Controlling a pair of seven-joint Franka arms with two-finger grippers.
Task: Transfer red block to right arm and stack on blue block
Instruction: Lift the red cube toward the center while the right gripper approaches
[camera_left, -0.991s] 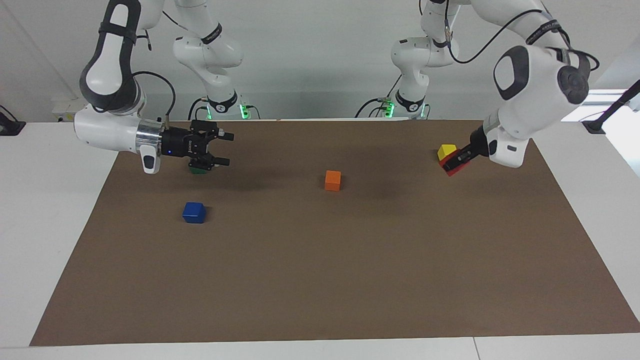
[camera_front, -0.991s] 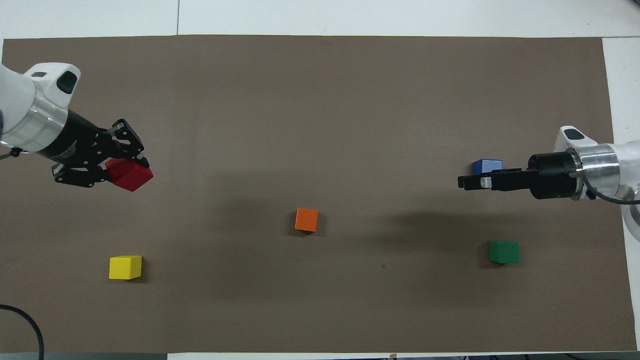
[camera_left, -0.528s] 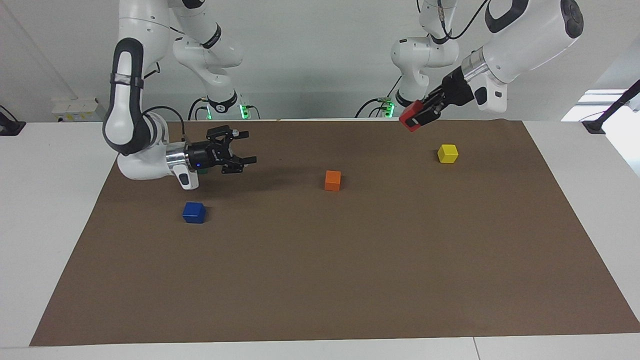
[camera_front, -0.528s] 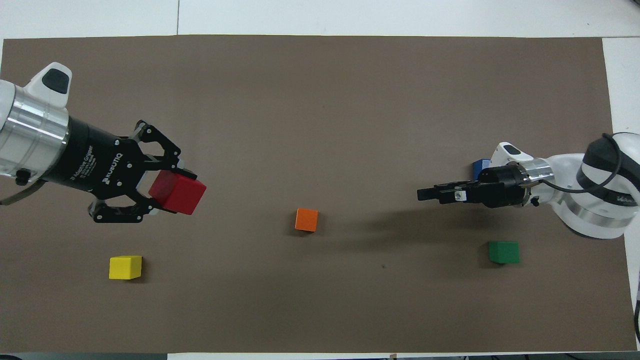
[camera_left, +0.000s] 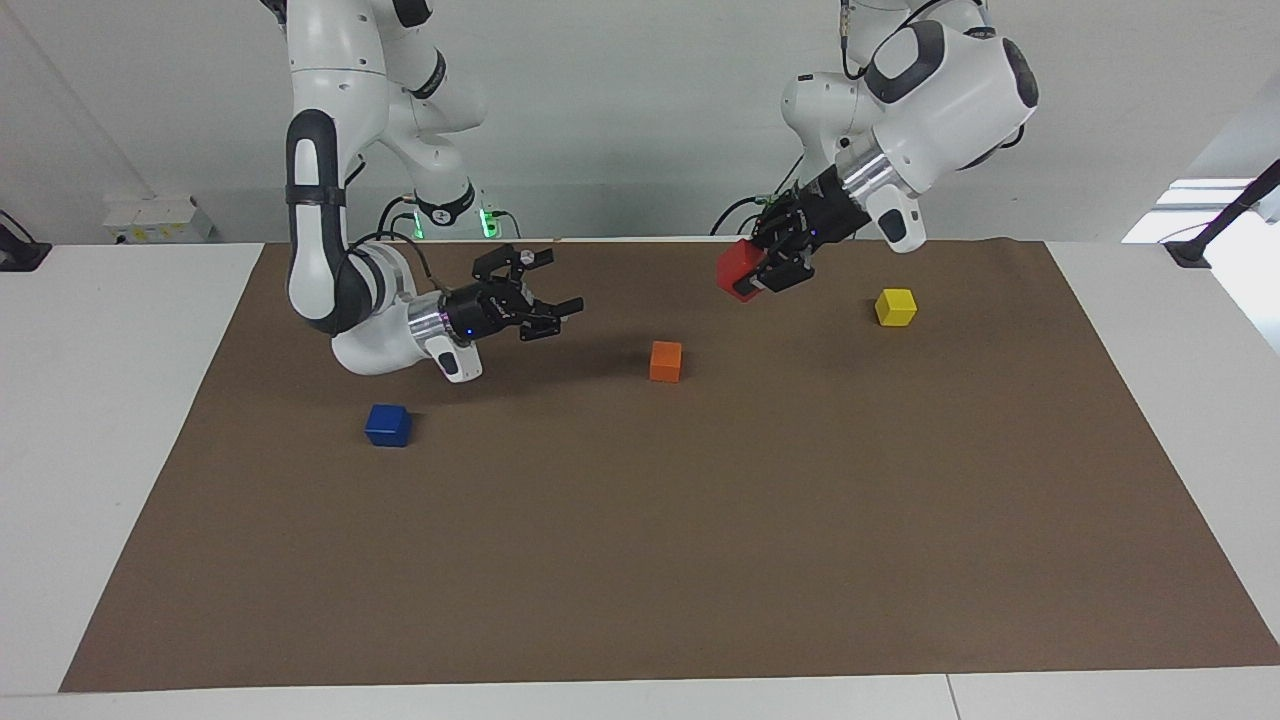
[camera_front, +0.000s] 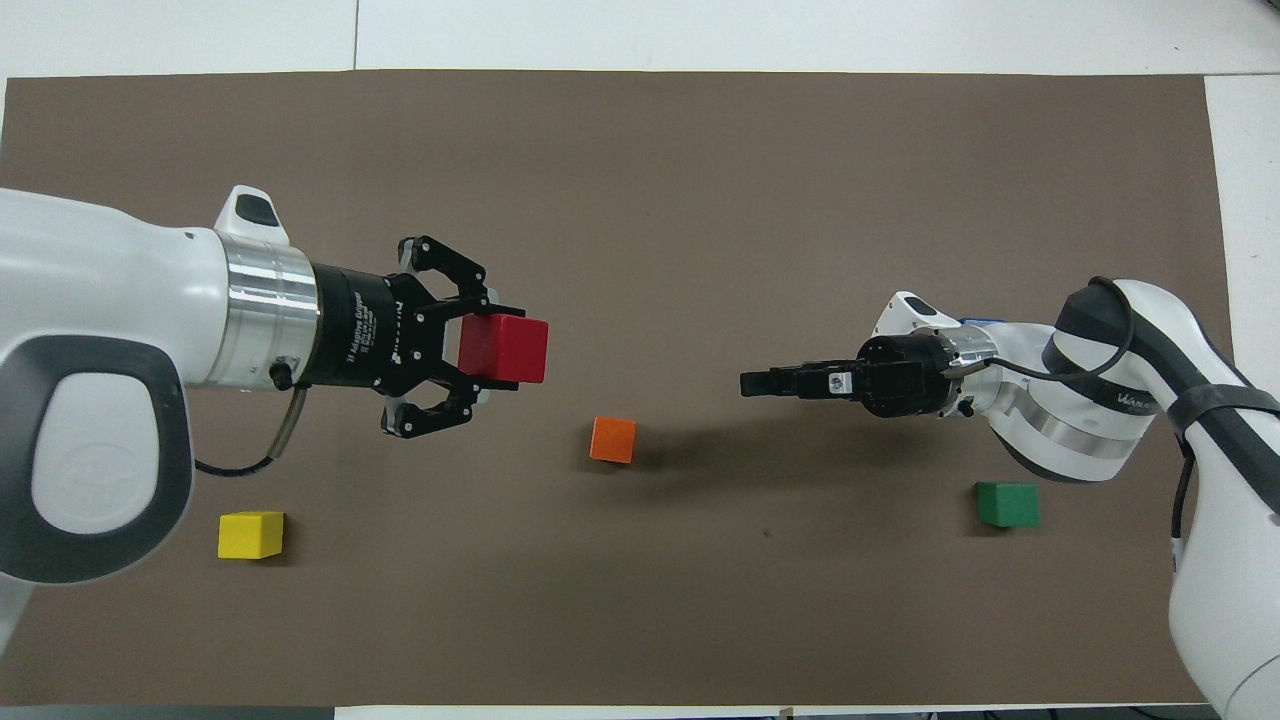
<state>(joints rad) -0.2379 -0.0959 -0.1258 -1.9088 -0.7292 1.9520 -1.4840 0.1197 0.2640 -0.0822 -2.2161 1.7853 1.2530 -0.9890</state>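
Note:
The red block's sides (camera_front: 488, 346) are covered by my left gripper's fingers, so my left gripper should stay still while my right gripper closes across the red block's loose end (camera_front: 535, 352).
My left gripper (camera_left: 765, 272) is shut on the red block (camera_left: 738, 270) and holds it in the air over the brown mat, near the orange block; both show in the overhead view, gripper (camera_front: 488, 350) and block (camera_front: 510, 350). My right gripper (camera_left: 565, 280), with a blue light at its wrist, is open and empty. It is raised and points toward the red block with a wide gap between them (camera_front: 750, 382). The blue block (camera_left: 388, 425) sits on the mat toward the right arm's end. In the overhead view the right arm's wrist hides it.
An orange block (camera_left: 665, 361) (camera_front: 613, 439) sits mid-mat under the gap between the grippers. A yellow block (camera_left: 895, 307) (camera_front: 250, 534) lies toward the left arm's end. A green block (camera_front: 1007, 504) lies by the right arm. The brown mat (camera_left: 700, 550) covers the white table.
The left gripper lifted the red block from beside the yellow block and carried it toward the table's middle. The right gripper moved toward the middle too, staying open.

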